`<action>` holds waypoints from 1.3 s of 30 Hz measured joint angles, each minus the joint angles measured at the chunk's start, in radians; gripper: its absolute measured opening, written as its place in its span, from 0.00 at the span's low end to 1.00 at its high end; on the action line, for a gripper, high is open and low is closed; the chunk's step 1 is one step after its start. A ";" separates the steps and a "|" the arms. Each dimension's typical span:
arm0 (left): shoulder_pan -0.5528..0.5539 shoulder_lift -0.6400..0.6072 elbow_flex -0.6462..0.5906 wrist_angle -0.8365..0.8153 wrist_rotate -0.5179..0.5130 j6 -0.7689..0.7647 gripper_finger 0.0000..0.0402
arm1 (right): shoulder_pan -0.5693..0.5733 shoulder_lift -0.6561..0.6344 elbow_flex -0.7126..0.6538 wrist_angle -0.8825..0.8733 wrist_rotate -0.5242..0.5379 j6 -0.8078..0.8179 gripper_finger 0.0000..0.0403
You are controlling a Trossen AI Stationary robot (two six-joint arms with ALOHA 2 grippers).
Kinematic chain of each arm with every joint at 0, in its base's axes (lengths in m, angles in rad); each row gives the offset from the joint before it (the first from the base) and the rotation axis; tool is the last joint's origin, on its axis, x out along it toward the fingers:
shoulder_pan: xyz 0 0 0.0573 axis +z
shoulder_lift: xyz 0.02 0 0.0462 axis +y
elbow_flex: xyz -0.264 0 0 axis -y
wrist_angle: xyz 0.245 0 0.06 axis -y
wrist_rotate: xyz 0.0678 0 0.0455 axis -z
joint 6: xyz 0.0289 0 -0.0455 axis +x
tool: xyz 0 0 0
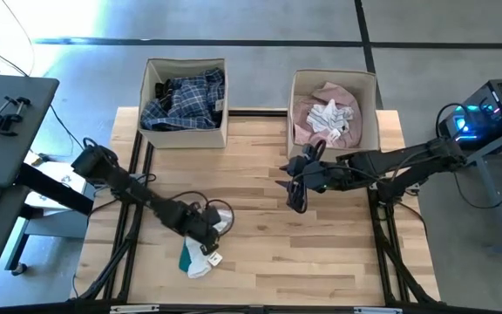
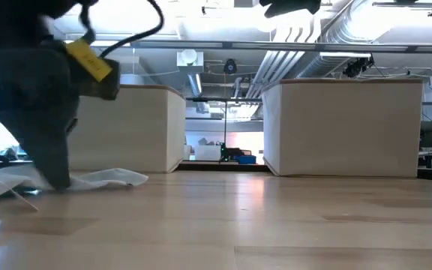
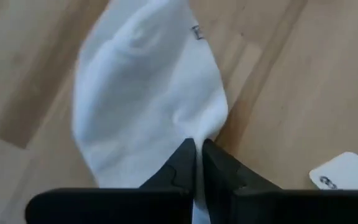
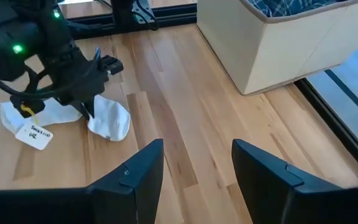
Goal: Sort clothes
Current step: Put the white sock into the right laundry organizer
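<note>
The teal sock shows only its teal edge [image 1: 184, 257] beside the white sock [image 1: 200, 264], so it should stay behind, lying flat, when the robot lifts the white sock away.
White and teal socks [image 1: 200, 257] lie on the wooden table near its front left, with a paper tag [image 4: 35, 134] beside them. My left gripper [image 1: 209, 234] stands over them, shut on a white sock [image 3: 148, 93]. My right gripper [image 1: 293, 187] hovers open and empty above the table's middle, in front of the right box. The blue-white plaid shirt [image 1: 186, 98] lies in the left beige box [image 1: 184, 135]. The pale pink shirt [image 1: 308, 118] lies in the right beige box [image 1: 296, 83] under a white patterned piece [image 1: 332, 116]. The navy shirt, black garment and black striped socks do not plainly show. My left gripper pinches the white sock between its two shut fingers [image 3: 182, 163] at a raised fold near the sock's edge [image 3: 199, 132]. The fingers come from above, pointing down. The sock lies slack on the table [image 2: 103, 178], spread out beyond the fingertips.
The two beige boxes stand side by side at the table's far edge with a gap between them [image 2: 223, 150]. Bare wood lies between the socks and the boxes [image 1: 260, 235]. A dark side table [image 1: 7, 122] stands left of the table, and equipment [image 1: 486, 113] stands to its right.
</note>
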 joint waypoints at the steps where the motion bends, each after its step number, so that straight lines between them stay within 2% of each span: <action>1: 0.008 -0.005 0.025 -0.032 -0.001 0.015 0.02 | 0.000 0.000 0.000 0.000 0.000 0.006 0.45; 5: 0.028 -0.033 0.152 -0.153 -0.015 0.066 0.02 | 0.000 0.000 0.000 0.019 -0.038 0.005 0.45; 10: 0.034 -0.066 0.321 -0.278 -0.080 0.127 0.01 | 0.013 0.000 0.000 0.094 -0.160 -0.119 0.45; 17: 0.046 -0.081 0.496 -0.299 -0.149 0.254 0.00 | 0.010 0.062 0.000 0.196 -0.316 -0.215 0.45; 22: 0.069 -0.082 0.549 -0.297 -0.220 0.280 0.00 | 0.006 0.167 0.000 0.290 -0.452 -0.265 0.45; 29: 0.107 -0.082 0.572 -0.252 -0.247 0.296 0.00 | 0.005 0.278 0.000 0.404 -0.452 -0.213 0.45; 39: 0.125 -0.081 0.572 -0.152 -0.251 0.342 0.00 | 0.009 0.345 0.000 0.443 -0.323 -0.076 0.45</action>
